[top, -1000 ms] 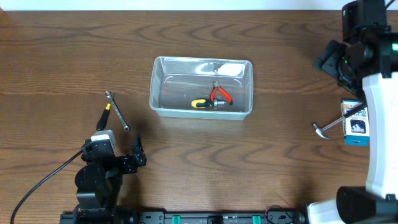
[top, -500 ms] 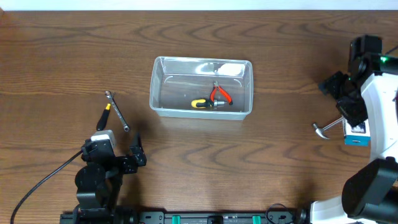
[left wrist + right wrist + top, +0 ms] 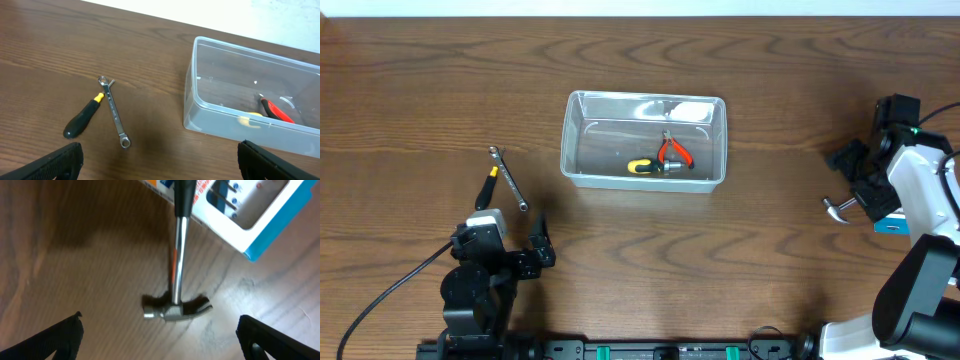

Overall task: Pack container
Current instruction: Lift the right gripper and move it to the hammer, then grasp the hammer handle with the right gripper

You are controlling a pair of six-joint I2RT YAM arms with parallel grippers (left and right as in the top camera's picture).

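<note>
My right gripper has the hammer's silver shaft running straight between its open fingers, so it should keep lowering until they are on either side of the hammer's shaft beside the black handle, then close.
The clear plastic container stands at the table's middle and holds red-handled pliers and a yellow-and-black screwdriver. It also shows in the left wrist view, with the pliers inside. A silver wrench and a black-and-yellow screwdriver lie on the table to its left. My left gripper is open and empty, near the front edge. My right gripper is open, just above a hammer, not touching it.
A small blue-and-white cardboard box lies at the right edge, and the hammer's handle rests on it. The hammer's head lies on the wood. The wrench lies across the loose screwdriver's shaft.
My right arm has swung from the back right corner toward the front and come down over the hammer. The left arm and all the tools have not moved.
</note>
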